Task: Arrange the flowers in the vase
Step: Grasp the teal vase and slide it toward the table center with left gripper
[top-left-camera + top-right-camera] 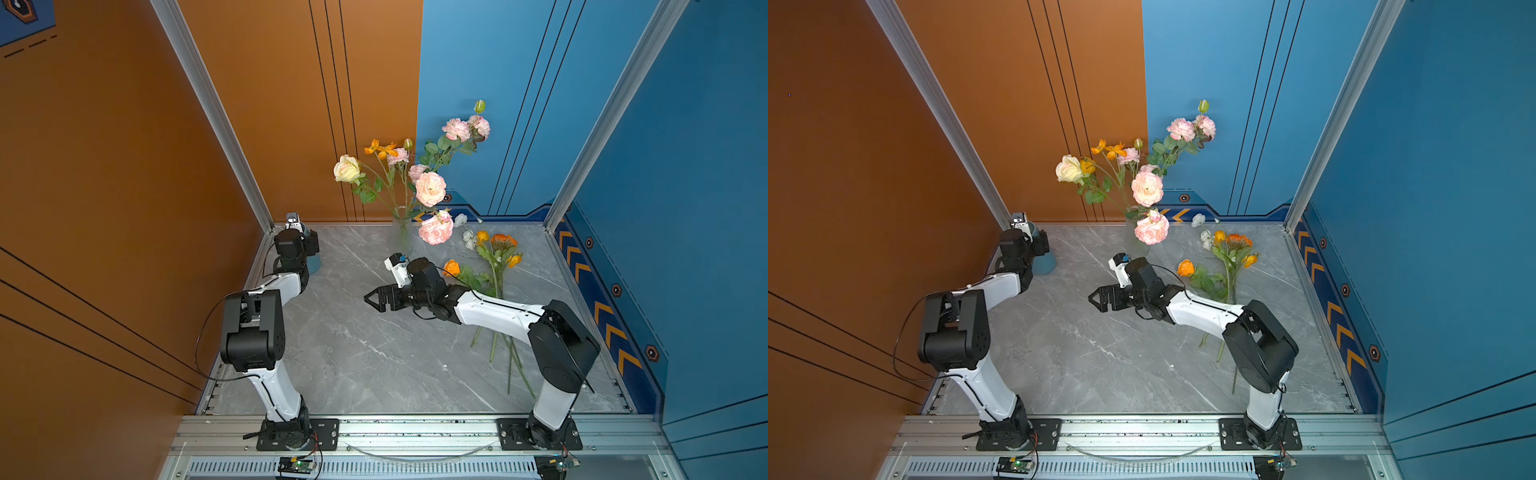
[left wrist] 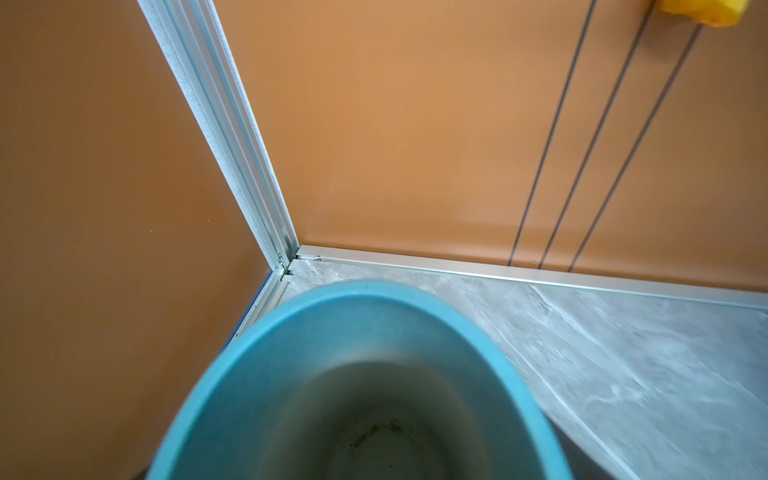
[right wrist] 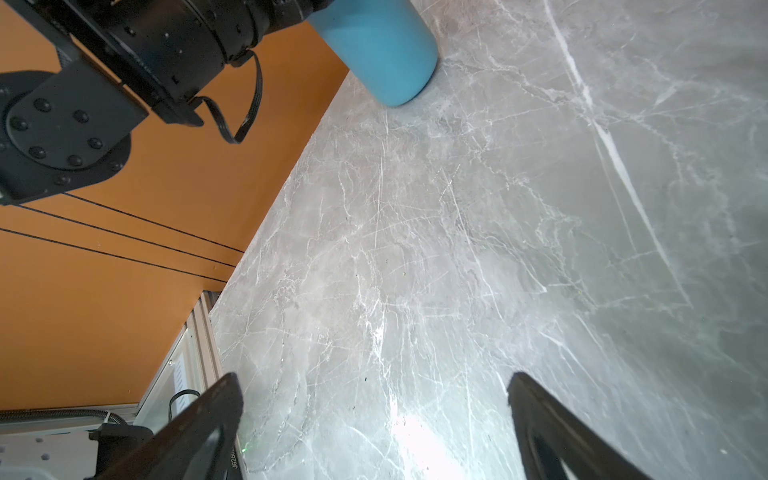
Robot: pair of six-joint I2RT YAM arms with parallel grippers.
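I should keep going with my right gripper's fingers open and close them on one stem [image 1: 499, 289] just below the leaves, as the loose flowers' stems [image 1: 493, 344] spread out below their leaves.
A clear glass vase [image 1: 402, 232] stands at the back middle and holds several flowers [image 1: 430, 189] with pink, cream and orange blooms. More flowers [image 1: 496, 266] lie on the table at the right, partly under my right arm. A blue vase [image 1: 314, 264] stands in the back left corner. My left gripper [image 1: 311, 243] reaches around its side and is shut on it. The blue vase's open mouth [image 2: 291, 332] fills the bottom middle of the left wrist view and hides the fingers. My right gripper [image 1: 374, 298] hangs open over bare table [image 3: 374, 249], holding nothing.
Orange walls [image 1: 124, 166] and an aluminium post [image 2: 232, 145] close in the corner right behind the blue vase [image 3: 374, 54]. The blue wall [image 1: 685, 208] bounds the right side. A metal rail [image 1: 415, 432] with both arm bases runs along the front edge.
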